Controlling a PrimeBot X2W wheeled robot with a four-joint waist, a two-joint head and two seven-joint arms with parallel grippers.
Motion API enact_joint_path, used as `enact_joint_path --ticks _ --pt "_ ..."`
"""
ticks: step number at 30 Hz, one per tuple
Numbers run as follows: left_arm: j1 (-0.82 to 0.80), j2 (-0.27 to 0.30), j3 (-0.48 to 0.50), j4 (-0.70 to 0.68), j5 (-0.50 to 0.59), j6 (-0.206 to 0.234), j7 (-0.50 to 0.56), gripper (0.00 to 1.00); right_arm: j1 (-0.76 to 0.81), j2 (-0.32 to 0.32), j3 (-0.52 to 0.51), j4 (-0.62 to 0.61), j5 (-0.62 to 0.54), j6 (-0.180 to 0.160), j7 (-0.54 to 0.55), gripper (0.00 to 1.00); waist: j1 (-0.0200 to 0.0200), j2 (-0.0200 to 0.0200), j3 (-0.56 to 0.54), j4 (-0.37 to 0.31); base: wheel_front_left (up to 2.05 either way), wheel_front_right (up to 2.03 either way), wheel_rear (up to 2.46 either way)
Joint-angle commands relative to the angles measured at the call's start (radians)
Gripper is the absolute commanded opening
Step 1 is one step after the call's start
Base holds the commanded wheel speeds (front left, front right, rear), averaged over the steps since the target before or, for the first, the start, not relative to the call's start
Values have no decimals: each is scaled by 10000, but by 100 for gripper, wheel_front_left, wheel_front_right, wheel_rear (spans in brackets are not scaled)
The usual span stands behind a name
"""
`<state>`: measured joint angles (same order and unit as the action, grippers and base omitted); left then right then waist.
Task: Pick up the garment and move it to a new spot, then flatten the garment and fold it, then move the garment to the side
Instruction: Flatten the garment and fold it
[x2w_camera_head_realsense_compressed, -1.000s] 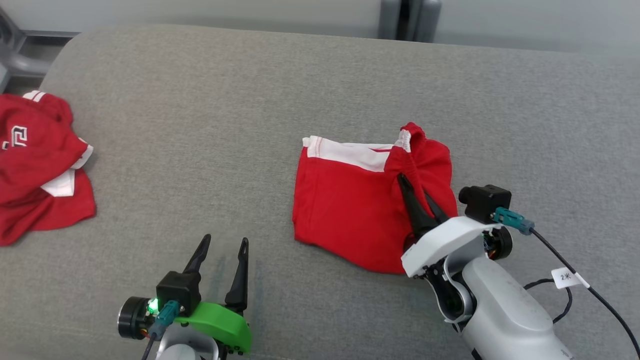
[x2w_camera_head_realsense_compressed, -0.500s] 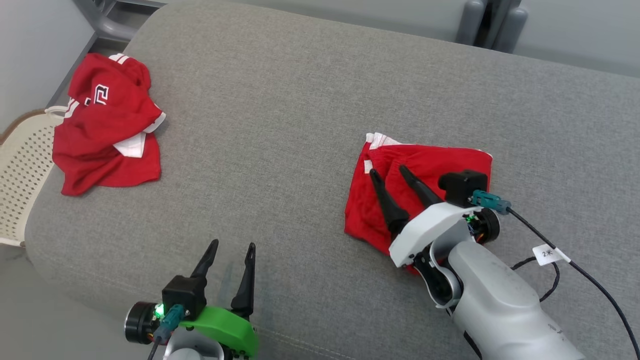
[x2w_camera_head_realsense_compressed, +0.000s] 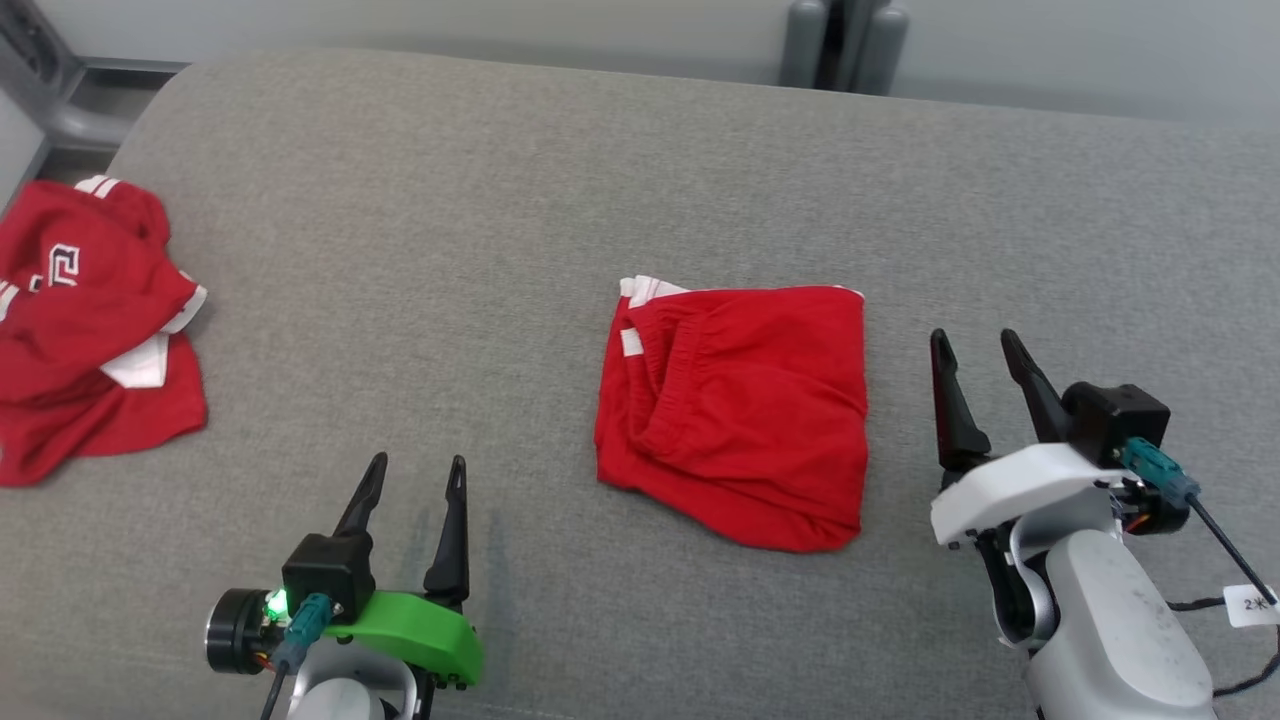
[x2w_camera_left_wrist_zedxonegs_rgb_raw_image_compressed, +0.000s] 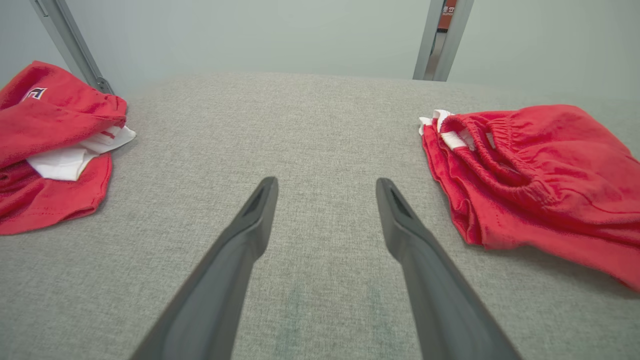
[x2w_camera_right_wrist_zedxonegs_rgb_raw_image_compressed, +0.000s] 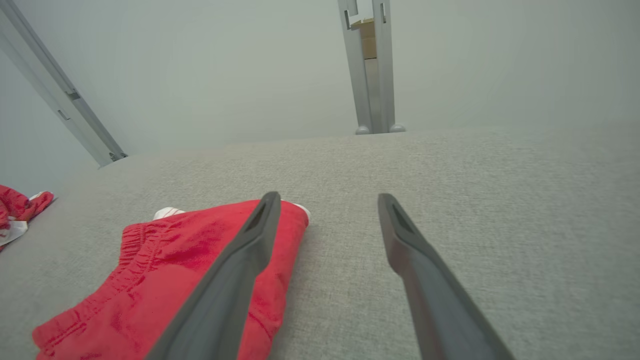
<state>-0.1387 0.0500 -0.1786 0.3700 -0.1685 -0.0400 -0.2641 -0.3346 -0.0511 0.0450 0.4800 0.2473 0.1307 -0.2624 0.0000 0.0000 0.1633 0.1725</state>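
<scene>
My right gripper will make the garment (x2w_camera_head_realsense_compressed: 746, 414) slide along still folded when I pull it aside, since the edge beside that gripper is a rounded fold (x2w_camera_head_realsense_compressed: 863, 408).
The garment (x2w_camera_head_realsense_compressed: 740, 410) is a pair of red shorts with white trim, lying folded into a rough square near the middle of the grey cushion (x2w_camera_head_realsense_compressed: 500, 200). It also lies at the right of the left wrist view as the garment (x2w_camera_left_wrist_zedxonegs_rgb_raw_image_compressed: 530, 170), and at the lower left of the right wrist view as the garment (x2w_camera_right_wrist_zedxonegs_rgb_raw_image_compressed: 170, 275). My right gripper (x2w_camera_head_realsense_compressed: 972, 340) stands open just to the right of it, apart from the cloth, with nothing between its fingers. My left gripper (x2w_camera_head_realsense_compressed: 414, 468) is open near the front edge, well to the garment's left.
A second red garment (x2w_camera_head_realsense_compressed: 80, 320) with white trim and a white logo lies crumpled at the cushion's left edge, also visible as the crumpled garment (x2w_camera_left_wrist_zedxonegs_rgb_raw_image_compressed: 45, 140). A grey metal post (x2w_camera_head_realsense_compressed: 845, 40) stands behind the cushion. Bare cushion stretches between the two garments.
My right gripper opened, let go of the garment and drew back to its right. The waistband flap now lies folded over the shorts. The head camera swung between frames.
</scene>
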Motion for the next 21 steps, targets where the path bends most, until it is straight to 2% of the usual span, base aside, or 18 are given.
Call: enact_joint_path --ticks 1,6,21 --pt "-83 26 115 -2 110 69 0 100 268 0 -189 -160 -152 -1 -29 100 0 0 -237 -710 0 0 0" --pt "224 26 341 -97 318 125 0 100 989 -1 -787 -530 -384 -1 -28 100 0 0 -438 -1113 0 0 0" --pt "1476 24 777 117 597 130 0 100 2467 -9 -74 -848 -1006 -1 -29 100 0 0 -1553 -1572 0 0 0"
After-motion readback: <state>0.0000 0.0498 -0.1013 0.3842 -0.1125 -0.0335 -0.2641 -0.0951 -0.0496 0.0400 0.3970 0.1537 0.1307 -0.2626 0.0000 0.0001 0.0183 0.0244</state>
